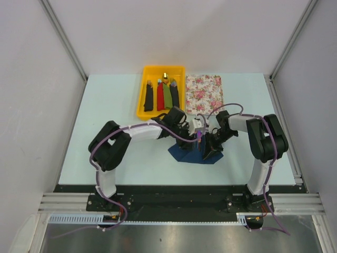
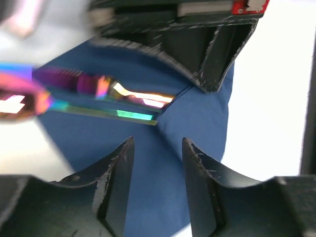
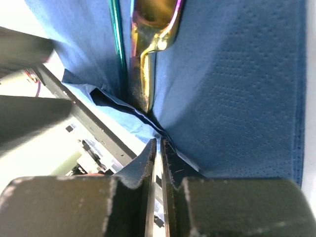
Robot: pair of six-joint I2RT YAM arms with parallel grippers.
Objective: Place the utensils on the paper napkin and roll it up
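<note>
My right gripper will take the napkin's side, but right now it alone keeps the napkin's fold (image 3: 134,121) over the utensils' handles, so my left gripper should hold that fold (image 2: 166,127) first.
The paper napkin (image 1: 184,154) is dark navy and lies spread flat, with one edge folded over, between both arms at the table's middle. In the left wrist view the napkin (image 2: 197,118) spreads under my left gripper (image 2: 158,140), whose fingers stand open with nothing between them. The two iridescent utensils (image 2: 98,89) lie side by side on it, partly under a raised fold. My right gripper (image 3: 158,140) is shut on the folded edge of the napkin (image 3: 237,89), just below the utensils (image 3: 148,49). From above, the left gripper (image 1: 194,138) and the right gripper (image 1: 210,145) nearly touch.
A yellow tray (image 1: 141,100) at the back holds black, red and green bundles with gold tips. A white-and-pink floral mat (image 1: 204,94) lies to its right. The right gripper's black body (image 2: 212,49) hangs close above the left fingers.
</note>
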